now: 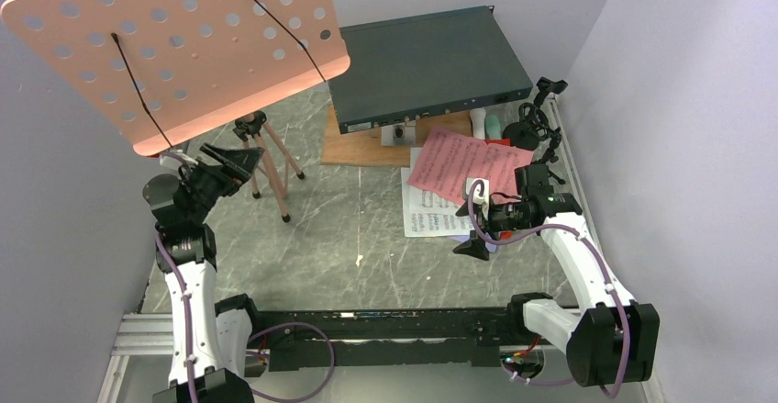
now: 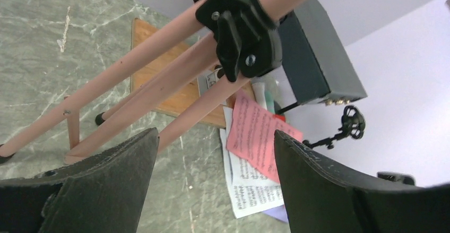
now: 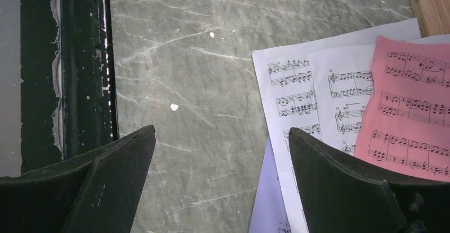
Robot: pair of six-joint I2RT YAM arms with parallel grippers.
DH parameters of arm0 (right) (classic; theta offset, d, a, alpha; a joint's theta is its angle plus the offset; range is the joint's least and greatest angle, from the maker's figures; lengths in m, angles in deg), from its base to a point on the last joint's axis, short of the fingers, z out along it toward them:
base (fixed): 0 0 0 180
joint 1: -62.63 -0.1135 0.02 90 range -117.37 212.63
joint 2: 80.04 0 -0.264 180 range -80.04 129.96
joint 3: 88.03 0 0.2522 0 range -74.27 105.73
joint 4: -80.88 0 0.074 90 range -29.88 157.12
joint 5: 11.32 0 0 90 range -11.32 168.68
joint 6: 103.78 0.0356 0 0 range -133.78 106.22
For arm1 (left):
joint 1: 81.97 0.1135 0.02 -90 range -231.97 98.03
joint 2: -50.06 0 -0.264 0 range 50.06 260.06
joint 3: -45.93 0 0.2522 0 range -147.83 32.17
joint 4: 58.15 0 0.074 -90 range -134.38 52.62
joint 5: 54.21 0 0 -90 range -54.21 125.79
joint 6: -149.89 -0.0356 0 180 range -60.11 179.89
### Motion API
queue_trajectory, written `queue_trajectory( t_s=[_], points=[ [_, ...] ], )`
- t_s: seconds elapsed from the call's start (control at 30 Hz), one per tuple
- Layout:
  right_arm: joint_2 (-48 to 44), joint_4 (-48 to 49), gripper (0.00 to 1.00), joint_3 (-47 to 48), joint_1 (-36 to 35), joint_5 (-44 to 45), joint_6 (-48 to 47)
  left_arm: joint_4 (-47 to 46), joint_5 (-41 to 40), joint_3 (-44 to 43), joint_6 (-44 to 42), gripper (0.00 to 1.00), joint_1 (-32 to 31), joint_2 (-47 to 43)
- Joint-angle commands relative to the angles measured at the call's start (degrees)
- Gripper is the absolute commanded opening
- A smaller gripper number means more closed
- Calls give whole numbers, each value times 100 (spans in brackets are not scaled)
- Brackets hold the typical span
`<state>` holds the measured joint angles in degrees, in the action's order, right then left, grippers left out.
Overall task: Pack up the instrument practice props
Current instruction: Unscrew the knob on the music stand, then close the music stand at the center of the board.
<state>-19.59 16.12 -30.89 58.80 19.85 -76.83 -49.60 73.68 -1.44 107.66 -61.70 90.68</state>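
Note:
The near tripod leg [image 1: 274,181] stands free below the tripod's black middle part, facing the open left gripper, so the robot should keep moving that gripper in until its fingers straddle that leg [image 2: 197,110] and close.
The salmon-pink perforated music stand [image 1: 183,45] stands at the back left on its tripod legs [image 1: 271,160]. My left gripper [image 1: 240,162] is open and empty just left of the tripod; in the left wrist view [image 2: 216,134] the legs [image 2: 159,79] and black hub [image 2: 241,28] lie just ahead of it, untouched. A pink page [image 1: 463,164] lies over white pages [image 1: 427,210] at right. My right gripper [image 1: 468,229] is open and empty at the pages' near left corner; its wrist view [image 3: 221,131] shows white [image 3: 297,84], pink [image 3: 408,105] and lavender [image 3: 270,201] pages. The black mic stand [image 1: 537,123] and small tubes [image 1: 484,123] stand far right.
A dark grey flat box [image 1: 427,63] is held up well above a wooden board [image 1: 358,146] at the back centre. Walls close in on the left, back and right. A black rail [image 3: 63,68] runs along the near edge between the arm bases.

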Motion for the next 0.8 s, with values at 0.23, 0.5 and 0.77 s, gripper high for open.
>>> queue_trajectory(
  t_s=[0.23,0.5,0.77],
  points=[
    [12,-6,100,-2,-3,-136,-138,-2297,57,1328,-602,84,20,-116],
    [75,-37,100,13,-7,-153,-176,-3353,-360,1714,-1004,82,5,200],
    [55,-25,100,13,-13,-147,-158,-3950,-627,1542,-1175,74,-244,991]
  ],
)
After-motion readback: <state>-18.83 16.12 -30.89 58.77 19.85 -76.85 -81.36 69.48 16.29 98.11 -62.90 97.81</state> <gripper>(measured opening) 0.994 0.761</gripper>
